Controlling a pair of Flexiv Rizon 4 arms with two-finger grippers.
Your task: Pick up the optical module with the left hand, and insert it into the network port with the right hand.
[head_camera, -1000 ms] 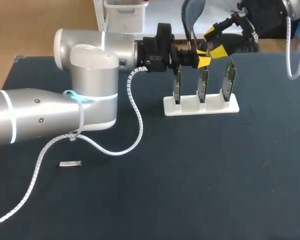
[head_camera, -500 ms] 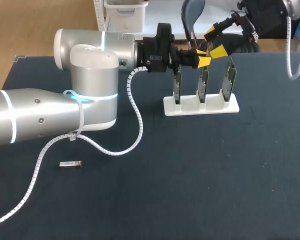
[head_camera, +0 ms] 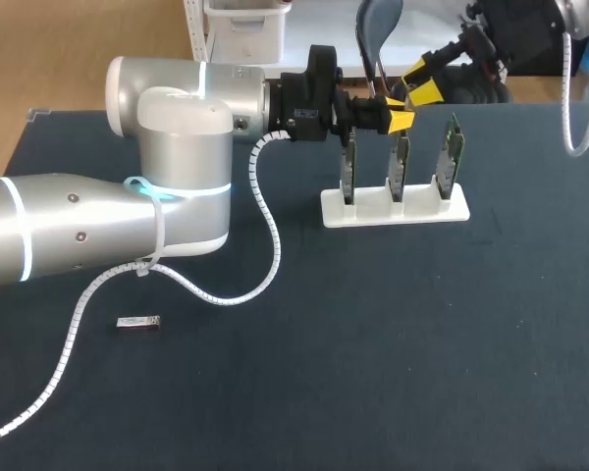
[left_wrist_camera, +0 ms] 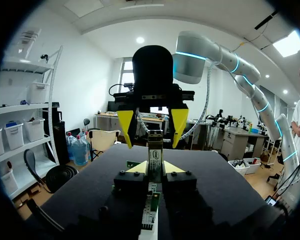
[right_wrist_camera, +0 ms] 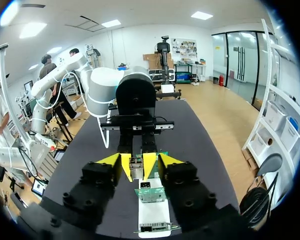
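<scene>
The small silver optical module point(right_wrist_camera: 136, 169) will slide straight down and stay seated when the robot pushes it in, because the middle card's network port point(right_wrist_camera: 145, 185) opens upward.
My left gripper point(head_camera: 401, 119) hangs over the middle card of the rack, shut on a small silver optical module point(left_wrist_camera: 155, 146) that sticks out past its yellow tips. My right gripper point(head_camera: 420, 86) faces it from the far side. Its fingers point(left_wrist_camera: 126, 125) flank the module's free end with a small gap on each side, so it is open. In the right wrist view the left gripper point(right_wrist_camera: 137, 167) holds the module point(right_wrist_camera: 136, 170) between my right gripper's point(right_wrist_camera: 140, 162) tips. A green card with a network port point(right_wrist_camera: 150, 192) stands just below.
A white rack point(head_camera: 395, 208) holds three upright green cards point(head_camera: 452, 155) at the back middle. A second optical module point(head_camera: 137, 322) lies on the dark mat at the front left. My left arm's white cable point(head_camera: 265, 226) loops over the mat.
The right gripper's fingers have drawn closer together around the module's free end. Both arms and the left grip stay as they were.
</scene>
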